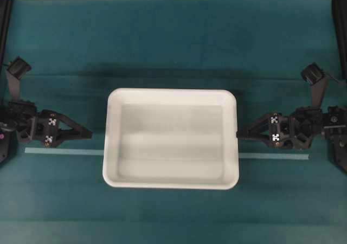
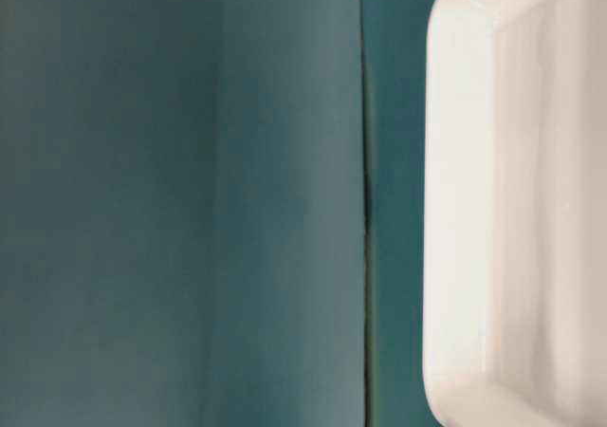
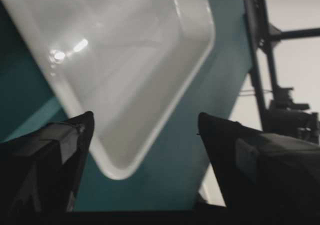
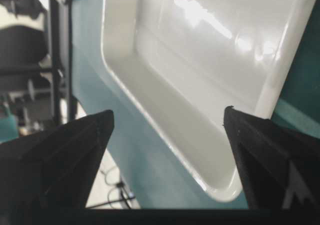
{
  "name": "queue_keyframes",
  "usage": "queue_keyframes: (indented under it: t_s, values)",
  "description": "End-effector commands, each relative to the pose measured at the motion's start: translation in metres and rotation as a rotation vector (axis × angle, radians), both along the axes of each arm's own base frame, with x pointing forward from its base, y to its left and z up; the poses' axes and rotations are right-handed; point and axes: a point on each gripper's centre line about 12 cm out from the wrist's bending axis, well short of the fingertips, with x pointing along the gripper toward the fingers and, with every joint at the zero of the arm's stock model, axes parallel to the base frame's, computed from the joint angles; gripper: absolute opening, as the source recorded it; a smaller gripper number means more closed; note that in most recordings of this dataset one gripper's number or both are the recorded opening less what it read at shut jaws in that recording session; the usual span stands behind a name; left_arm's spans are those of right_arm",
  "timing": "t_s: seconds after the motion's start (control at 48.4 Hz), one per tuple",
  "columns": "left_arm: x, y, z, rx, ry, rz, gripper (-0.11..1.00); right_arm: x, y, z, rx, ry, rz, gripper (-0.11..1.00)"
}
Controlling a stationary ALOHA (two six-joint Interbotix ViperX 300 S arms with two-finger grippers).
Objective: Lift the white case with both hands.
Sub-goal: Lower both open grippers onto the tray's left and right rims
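My right gripper's open fingers face the middle of the white case's short rim point(image 1: 231, 139), so I keep moving them in until they straddle that rim point(image 1: 232, 135), then close.
The white case point(image 1: 171, 94) lies flat in the middle of the teal table, empty; its rim point(image 2: 455, 209) fills the right of the table-level view. My left gripper point(image 1: 87, 131) points at its left side, a short gap away, open. In the left wrist view a corner of the case point(image 3: 125, 60) shows between the spread fingers point(image 3: 75, 135) of the left gripper point(image 3: 145, 122). My right gripper point(image 1: 241, 133) is open, its tips at the case's right rim. The right wrist view shows the case point(image 4: 210, 50) and its near corner between the wide-apart fingers point(image 4: 90, 135) of the right gripper point(image 4: 167, 117).
A pale tape strip point(image 1: 65, 152) runs across the table and passes under the case, showing again on the right point(image 1: 271, 156). Black frame posts stand at the far left point(image 1: 4, 16) and far right point(image 1: 339, 27) edges.
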Motion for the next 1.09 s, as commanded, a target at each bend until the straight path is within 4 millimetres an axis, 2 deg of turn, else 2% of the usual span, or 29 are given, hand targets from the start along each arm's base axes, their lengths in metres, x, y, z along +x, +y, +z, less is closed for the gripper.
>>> queue_keyframes:
  t_s: [0.0,0.248,0.558,0.744,1.074]
  values:
    - [0.003,0.002,-0.01,0.003,0.02,0.007,0.92,0.0,-0.001,-0.01,-0.003,0.01,-0.015,0.93]
    - [-0.001,0.01,-0.031,0.001,0.06,0.045,0.92,-0.011,-0.005,-0.032,0.027,0.046,-0.055,0.93]
    - [0.007,0.012,-0.046,-0.001,0.092,0.052,0.92,-0.004,-0.008,-0.052,0.024,0.059,-0.088,0.93]
    - [0.018,0.013,-0.056,-0.002,0.106,0.052,0.92,0.002,-0.009,-0.058,0.032,0.035,-0.11,0.93]
    - [0.047,0.014,-0.06,0.006,0.08,0.045,0.92,0.014,-0.009,-0.061,0.027,0.026,-0.114,0.93]
